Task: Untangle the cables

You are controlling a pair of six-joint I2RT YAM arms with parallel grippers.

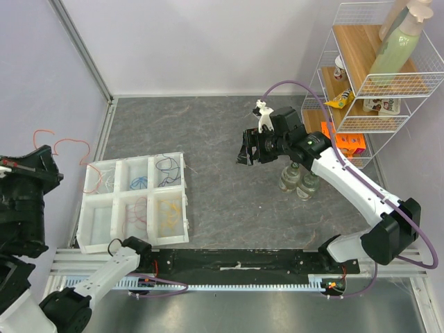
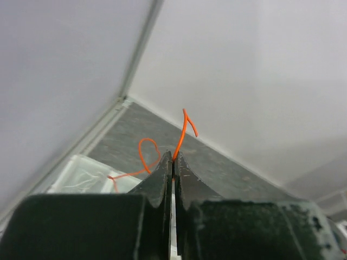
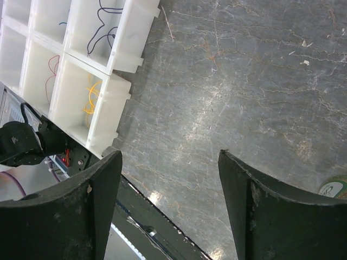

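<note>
The red-orange cable's tail is hanging over the white cable's compartment. I should swing my left gripper back and lower the red-orange cable into the empty near corner compartment (image 1: 96, 223) instead.
My left gripper (image 2: 173, 155) is shut on a thin red-orange cable (image 2: 182, 134), which loops away and trails down towards the white tray (image 2: 76, 173). In the top view this gripper (image 1: 43, 156) is held high at the far left, with the cable (image 1: 75, 144) curling beside it. The six-compartment tray (image 1: 186, 201) holds a dark cable (image 1: 166, 166), a blue one (image 1: 139, 183), a red one (image 1: 141, 209) and a yellow one (image 1: 169, 212). My right gripper (image 1: 250, 149) is open and empty above the bare table; its wrist view (image 3: 169, 154) shows tabletop and part of the black front rail between the fingers.
A white wire shelf (image 1: 368, 90) stands at the back right with a green bottle (image 1: 395, 48) and an orange box (image 1: 345, 142). Two glass jars (image 1: 300, 182) stand on the table under the right arm. The tray's corner (image 3: 122, 70) shows in the right wrist view.
</note>
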